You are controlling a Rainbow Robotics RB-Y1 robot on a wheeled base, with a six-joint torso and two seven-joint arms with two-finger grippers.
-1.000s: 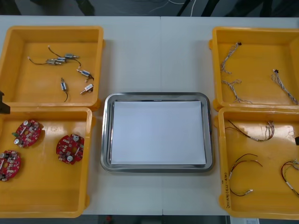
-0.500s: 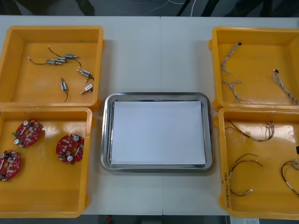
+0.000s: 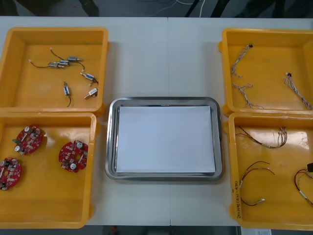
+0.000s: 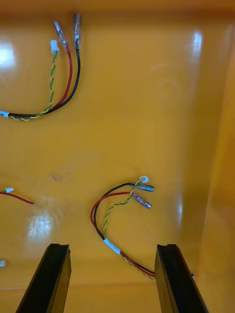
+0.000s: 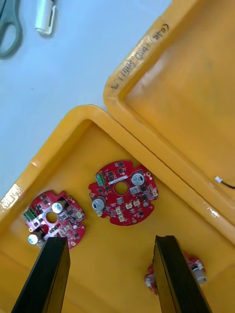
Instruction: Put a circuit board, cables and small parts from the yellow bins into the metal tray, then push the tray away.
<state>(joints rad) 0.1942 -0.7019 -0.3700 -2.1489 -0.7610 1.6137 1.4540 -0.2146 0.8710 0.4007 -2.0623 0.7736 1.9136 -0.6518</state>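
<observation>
I can see that a white band [image 4: 112, 246] ties together the wires of the red and yellow cable [image 3: 295, 181], so I expect the cable to come up as one curved bundle when I lift it.
The metal tray [image 3: 111, 143], white inside, lies at the table's middle between the yellow bins. Three round red circuit boards [image 3: 73, 156] lie in the near left bin [image 3: 49, 215]. My left gripper [image 5: 111, 276] hovers open over that bin, with one board [image 5: 123, 192] just beyond its fingers, another [image 5: 53, 218] by one finger and a third partly behind the other. My right gripper [image 4: 113, 279] stands open over the near right bin [image 3: 274, 215]. A red, black and yellow cable [image 4: 117, 210] lies just ahead of its fingers.
Small metal parts [image 3: 63, 63] lie in the far left bin [image 3: 19, 98]. Twisted blue and white cables [image 3: 243, 93] lie in the far right bin [image 3: 269, 36]. A second cable [image 4: 58, 88] lies farther off. Scissors [image 5: 7, 29] and a white object [image 5: 44, 17] rest on the table beyond the left bins.
The black tip of the left gripper at the front view's left edge has gone out of sight. The black tip at the right edge has slid toward the near side.
</observation>
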